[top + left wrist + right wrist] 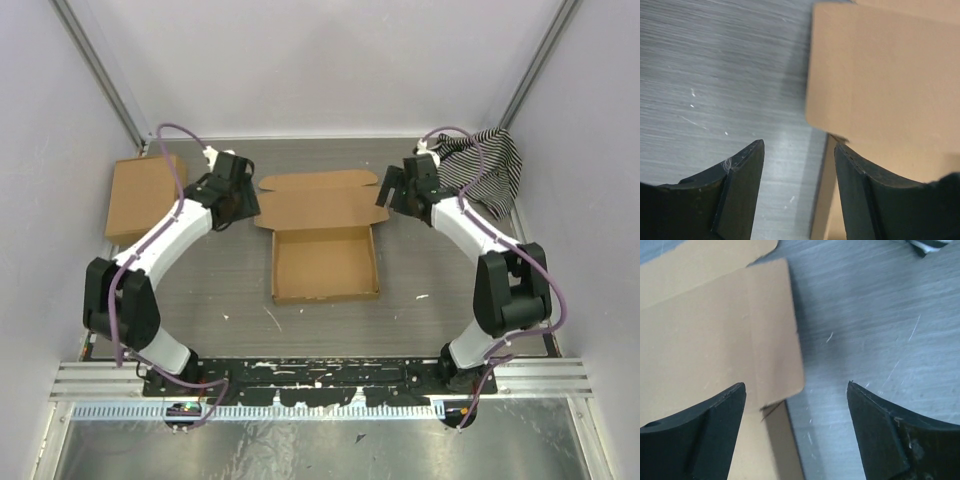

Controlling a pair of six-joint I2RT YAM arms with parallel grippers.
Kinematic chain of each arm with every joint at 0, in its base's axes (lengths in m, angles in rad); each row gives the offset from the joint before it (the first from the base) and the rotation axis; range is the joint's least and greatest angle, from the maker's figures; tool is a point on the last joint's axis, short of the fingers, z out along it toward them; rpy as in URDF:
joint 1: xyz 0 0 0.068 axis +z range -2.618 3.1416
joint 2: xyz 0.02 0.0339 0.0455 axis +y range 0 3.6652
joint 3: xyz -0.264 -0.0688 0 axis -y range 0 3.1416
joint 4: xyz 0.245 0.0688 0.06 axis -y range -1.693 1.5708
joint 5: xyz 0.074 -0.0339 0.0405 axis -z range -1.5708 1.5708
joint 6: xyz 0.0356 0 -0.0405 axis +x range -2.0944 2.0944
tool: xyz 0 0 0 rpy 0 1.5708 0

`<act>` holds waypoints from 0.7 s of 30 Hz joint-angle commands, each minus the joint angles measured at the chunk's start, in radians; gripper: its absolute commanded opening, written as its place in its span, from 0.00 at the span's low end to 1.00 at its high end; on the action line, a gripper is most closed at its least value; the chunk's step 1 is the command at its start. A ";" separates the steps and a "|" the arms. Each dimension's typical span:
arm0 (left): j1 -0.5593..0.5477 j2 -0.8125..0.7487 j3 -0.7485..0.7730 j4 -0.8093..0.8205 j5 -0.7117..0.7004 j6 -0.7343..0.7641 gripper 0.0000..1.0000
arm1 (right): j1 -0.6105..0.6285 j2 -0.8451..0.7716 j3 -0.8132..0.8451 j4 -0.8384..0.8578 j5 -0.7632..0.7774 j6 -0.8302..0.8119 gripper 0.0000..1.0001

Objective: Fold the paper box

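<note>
My left gripper and my right gripper should fold both flaps (830, 72) inward before they close the lid, because the lid's side flaps (381, 216) stick out past the tray's sides.
The paper box (325, 262) lies in the middle of the table as a shallow brown tray, its lid (318, 204) spread flat behind it with a side flap at each end. My left gripper (249, 203) hangs at the lid's left flap. In the left wrist view that gripper (799, 150) is open, the flap (880, 75) is above its right finger (857, 195), and the tray's left wall edge runs between the fingers. My right gripper (385, 190) is at the lid's right flap. It stands wide open (796, 386) over the flap's corner (715, 330) and holds nothing.
A squarer brown cardboard box (144, 196) sits at the far left by the wall. A black-and-white striped cloth (488, 165) lies bunched at the back right, behind the right arm, and its edge shows in the right wrist view (927, 244). Walls close in on three sides.
</note>
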 commanded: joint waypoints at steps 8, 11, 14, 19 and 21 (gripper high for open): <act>0.159 0.276 0.156 0.000 0.194 -0.038 0.63 | -0.142 0.305 0.284 0.008 -0.437 -0.060 0.83; 0.158 0.306 0.149 0.031 0.228 -0.051 0.62 | -0.143 0.369 0.311 -0.004 -0.453 -0.061 0.79; 0.158 0.326 0.144 0.058 0.261 -0.063 0.62 | -0.144 0.395 0.302 0.008 -0.476 -0.054 0.76; 0.158 0.362 0.168 0.053 0.292 -0.062 0.61 | -0.144 0.401 0.276 0.025 -0.514 -0.054 0.69; 0.157 0.369 0.173 0.058 0.301 -0.064 0.60 | -0.144 0.397 0.271 0.028 -0.522 -0.057 0.63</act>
